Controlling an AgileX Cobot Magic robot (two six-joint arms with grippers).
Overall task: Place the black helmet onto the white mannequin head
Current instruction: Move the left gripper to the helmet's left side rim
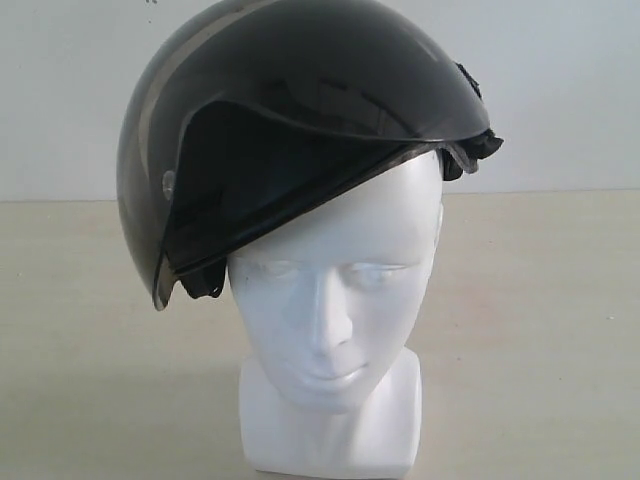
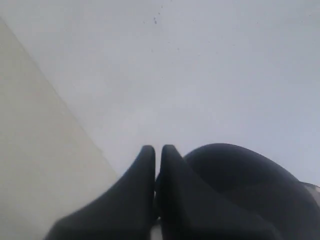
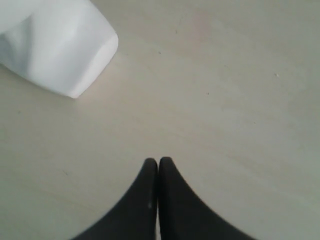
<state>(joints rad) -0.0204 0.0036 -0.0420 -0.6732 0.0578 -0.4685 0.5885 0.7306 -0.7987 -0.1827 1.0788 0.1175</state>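
The black helmet is tilted on the mannequin head, so I should raise my right gripper to the helmet's high side (image 1: 432,62) while my left gripper pushes the low side (image 1: 150,215).
The black helmet (image 1: 300,90) sits tilted on top of the white mannequin head (image 1: 335,300), with its smoky visor hanging low on the left and the face left uncovered. Neither gripper shows in the exterior view. In the left wrist view my left gripper (image 2: 156,148) is shut with nothing seen between its fingers, and the helmet's rounded shell (image 2: 240,185) lies close beside it. My right gripper (image 3: 158,161) is shut and empty above the tabletop, apart from the mannequin's white neck base (image 3: 65,45).
A pale beige table (image 1: 540,330) carries the mannequin, and a plain white wall (image 1: 560,90) stands behind it. The left wrist view shows the same wall (image 2: 200,75) and a strip of table (image 2: 30,150).
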